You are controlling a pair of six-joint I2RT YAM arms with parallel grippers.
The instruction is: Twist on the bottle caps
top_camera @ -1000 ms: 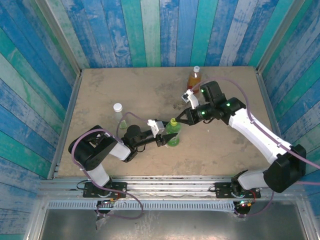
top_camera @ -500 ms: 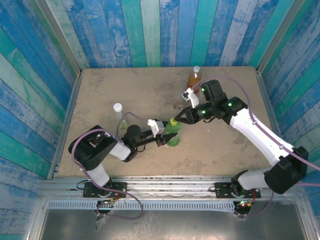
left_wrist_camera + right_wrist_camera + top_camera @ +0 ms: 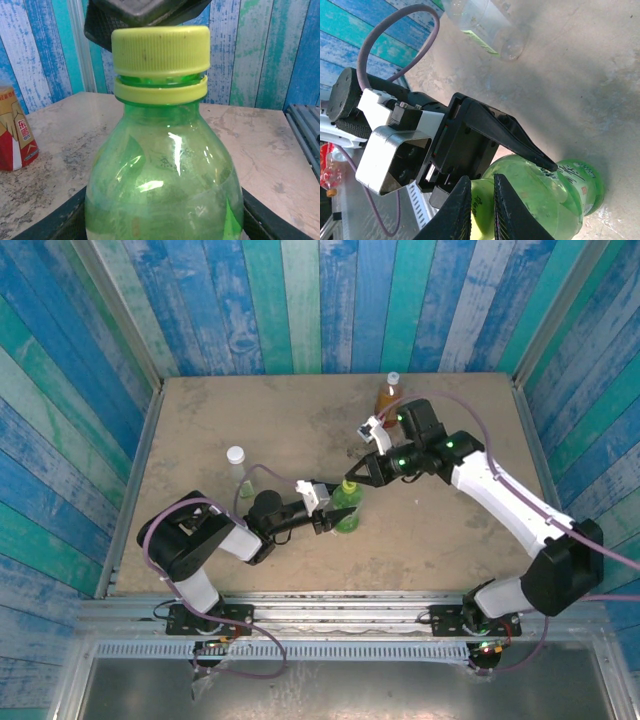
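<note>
My right gripper is touching the yellow-green cap (image 3: 160, 54) at an angle at its upper edge. Next, I open, move back and face the cap's top (image 3: 349, 484) straight on before I twist.
The green bottle (image 3: 350, 521) stands upright near the table's middle, and my left gripper (image 3: 337, 510) is shut round its body. In the left wrist view the green bottle (image 3: 165, 175) bulges between the dark fingers (image 3: 252, 217). Its yellow-green cap (image 3: 161, 50) sits on the neck. From above, my right gripper (image 3: 349, 483) is at the top of that cap, not gripping it. In the right wrist view the cap (image 3: 481, 207) shows behind the two nearly closed black fingers (image 3: 457, 212). The clear bottle (image 3: 240, 472) and the amber bottle (image 3: 387, 397) each carry a white cap.
The amber bottle (image 3: 15, 135) with its red label stands at the back right of the table, close behind my right arm. The clear bottle (image 3: 487, 25) stands to the left, beyond my left arm. Painted plank walls (image 3: 300, 300) close the table on three sides.
My right wrist has turned and shifted slightly left at the cap, its jaws easing and closing again. The left arm and the green bottle have stayed put.
</note>
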